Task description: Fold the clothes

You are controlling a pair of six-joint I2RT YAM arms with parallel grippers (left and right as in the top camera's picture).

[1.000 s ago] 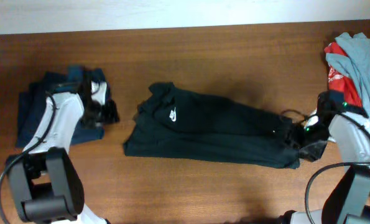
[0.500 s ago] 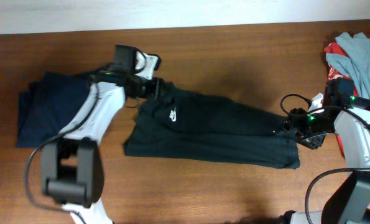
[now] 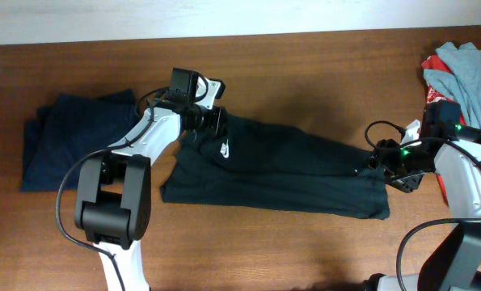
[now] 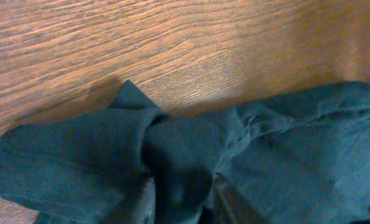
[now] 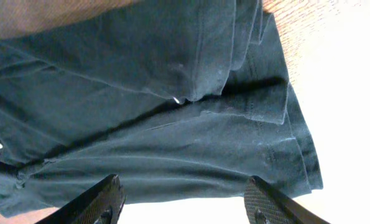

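I need to use my right gripper, because my left gripper holds just the bunched corner and the dark teal T-shirt's upper layer is loose at the hem. My right gripper should pinch that layer's edge.
The dark teal T-shirt, with a small white logo, lies stretched left to right across the middle of the table. My left gripper is at its upper left corner. In the left wrist view the fingers pinch a bunched fold of the dark teal fabric. My right gripper hovers at the shirt's right end. In the right wrist view it is wide open and empty, above the shirt's hem.
A folded dark navy garment lies at the left. A pile of red and pale grey-blue clothes sits at the right edge. Bare wood table lies behind and in front of the shirt.
My left arm has swung right from the navy garment to the dark teal shirt's upper left corner and closed on it. My right gripper pulled back slightly from the shirt's right end, then held still.
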